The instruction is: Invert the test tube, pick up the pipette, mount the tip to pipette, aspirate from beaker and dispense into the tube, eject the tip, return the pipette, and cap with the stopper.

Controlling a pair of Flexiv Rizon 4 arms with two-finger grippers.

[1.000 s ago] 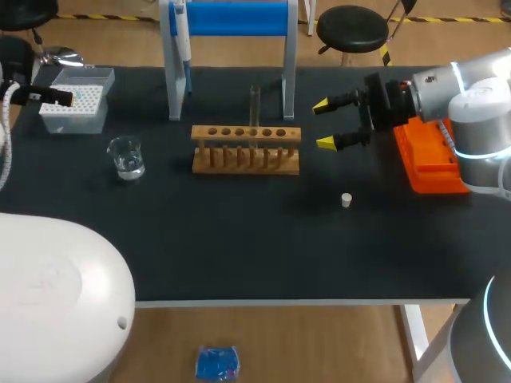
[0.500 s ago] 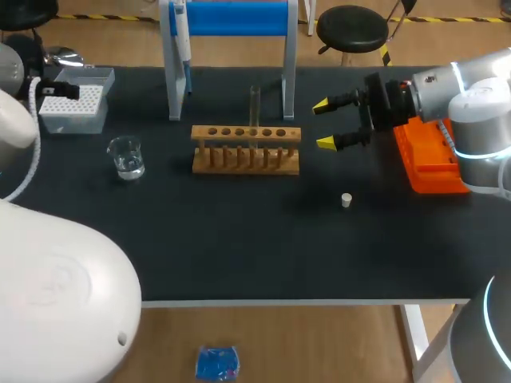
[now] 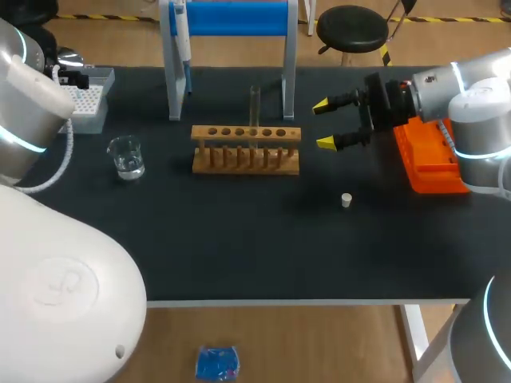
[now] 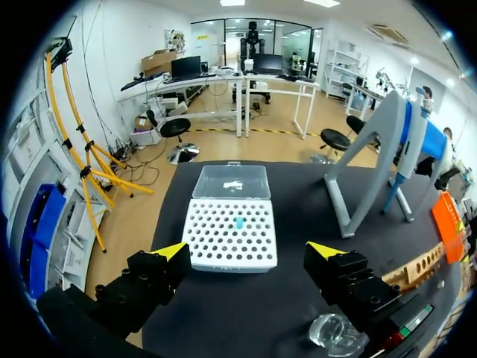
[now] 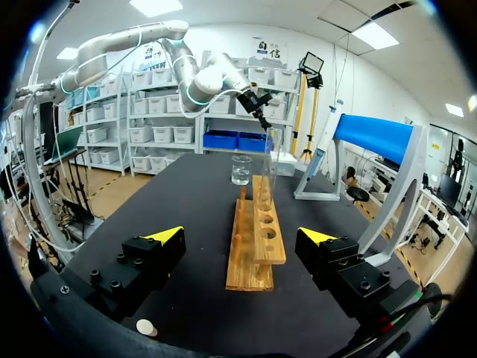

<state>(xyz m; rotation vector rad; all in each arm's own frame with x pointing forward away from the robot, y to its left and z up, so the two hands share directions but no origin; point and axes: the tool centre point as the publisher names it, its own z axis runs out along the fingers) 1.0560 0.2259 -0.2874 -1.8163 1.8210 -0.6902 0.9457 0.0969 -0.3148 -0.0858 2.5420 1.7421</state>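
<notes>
The blue tip's top (image 4: 239, 222) sticks out of its hole in the white tip box (image 4: 238, 228), so I expect the tip to come out by itself when I lift it.
A clear test tube (image 3: 255, 104) stands upright in the wooden rack (image 3: 246, 149) at mid table. My right gripper (image 3: 323, 124) hovers open just right of the rack; in its wrist view the right gripper (image 5: 241, 235) faces the rack's end (image 5: 257, 246) and the tube (image 5: 272, 160). The pipette (image 3: 182, 40) hangs on the blue-and-grey stand (image 3: 231, 20). My left gripper (image 4: 247, 250) is open and empty above the near edge of the white tip box (image 4: 231, 224), which holds one blue tip. The beaker (image 3: 126, 156) and the white stopper (image 3: 346, 199) rest on the mat.
An orange holder (image 3: 431, 155) lies at the table's right edge, under my right arm. The beaker (image 4: 335, 335) sits just beside my left gripper's finger. My left arm's large white body covers the table's front left corner (image 3: 64, 295).
My left arm has swung up and back at the far left, bringing its gripper over the tip box. The right arm and everything on the table have stayed put.
</notes>
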